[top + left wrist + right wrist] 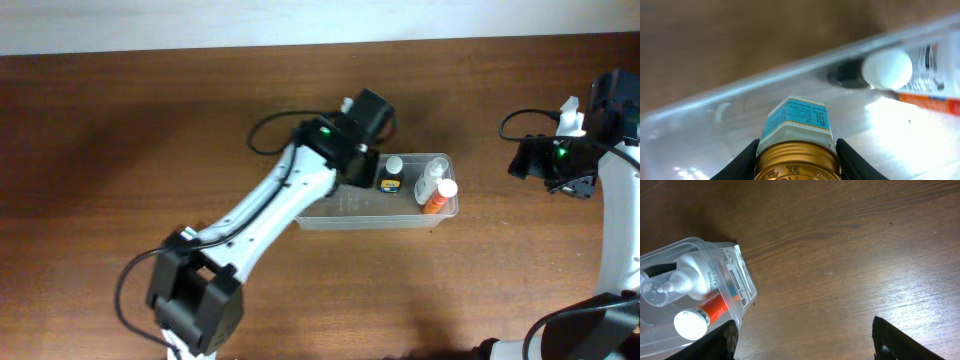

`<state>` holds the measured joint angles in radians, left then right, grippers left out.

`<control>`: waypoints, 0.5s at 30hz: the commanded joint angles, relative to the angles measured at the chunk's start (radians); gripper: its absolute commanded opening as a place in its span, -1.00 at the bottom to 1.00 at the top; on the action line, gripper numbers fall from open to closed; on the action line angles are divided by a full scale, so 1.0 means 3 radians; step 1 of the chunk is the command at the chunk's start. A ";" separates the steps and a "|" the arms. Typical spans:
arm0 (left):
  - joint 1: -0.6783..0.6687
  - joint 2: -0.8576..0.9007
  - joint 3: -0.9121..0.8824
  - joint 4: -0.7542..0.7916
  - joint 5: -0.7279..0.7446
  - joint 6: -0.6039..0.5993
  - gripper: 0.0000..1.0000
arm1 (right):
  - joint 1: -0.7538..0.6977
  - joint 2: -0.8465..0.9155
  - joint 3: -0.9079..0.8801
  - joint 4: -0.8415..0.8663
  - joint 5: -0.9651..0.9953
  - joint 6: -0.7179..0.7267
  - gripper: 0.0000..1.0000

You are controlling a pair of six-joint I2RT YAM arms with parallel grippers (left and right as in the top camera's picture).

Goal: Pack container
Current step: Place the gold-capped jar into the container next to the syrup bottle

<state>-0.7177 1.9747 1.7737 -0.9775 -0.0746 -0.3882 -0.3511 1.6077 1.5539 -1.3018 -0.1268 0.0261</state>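
The tub's bottom beside the orange bottle [399, 206] is clear, so my left gripper should keep moving the gold-capped bottle there and let go of it by the dark bottle [391, 177].
The container [335, 215] is a clear tub mid-table. My left gripper [368, 168] reaches over its left half and is shut [797, 152] on a gold-capped bottle [797, 125] with a blue label, held high above the tub floor. Inside the tub lie a dark bottle with a white cap [394, 164], a white bottle [430, 178] and an orange bottle with a white cap [440, 196]. My right gripper [560, 160] is open and empty [805, 345] over bare table right of the tub. The right wrist view shows the tub's corner [685, 246], the white bottle [695, 277] and the orange bottle [700, 315].
The brown wooden table [120, 150] stretches to the left and front. The left arm reaches [195, 305] in from the front left, and the right arm [620, 230] runs along the right edge. A pale wall borders the table's far edge.
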 commanded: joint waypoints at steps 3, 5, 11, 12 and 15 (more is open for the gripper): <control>-0.0253 0.0196 0.0032 0.0015 0.0211 0.0006 -0.45 | -0.0006 0.0011 0.0013 -0.0001 -0.0042 0.0027 0.56; -0.0314 0.0240 0.0031 0.0013 0.0256 0.0006 -0.45 | -0.0006 0.0011 0.0013 -0.0001 -0.0042 0.0027 0.56; -0.0402 0.0247 0.0031 0.0080 0.0364 0.0083 -0.45 | -0.0006 0.0011 0.0013 -0.0001 -0.0043 0.0028 0.56; -0.0429 0.0251 0.0031 0.0126 0.0379 0.0125 -0.45 | -0.0006 0.0011 0.0013 -0.0003 -0.0043 0.0028 0.56; -0.0484 0.0261 0.0027 0.0206 0.0375 0.0235 -0.35 | -0.0006 0.0011 0.0013 -0.0008 -0.0043 0.0028 0.56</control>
<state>-0.8421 2.0480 1.7737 -0.9337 0.0154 -0.3691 -0.3511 1.6077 1.5539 -1.3022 -0.1268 0.0269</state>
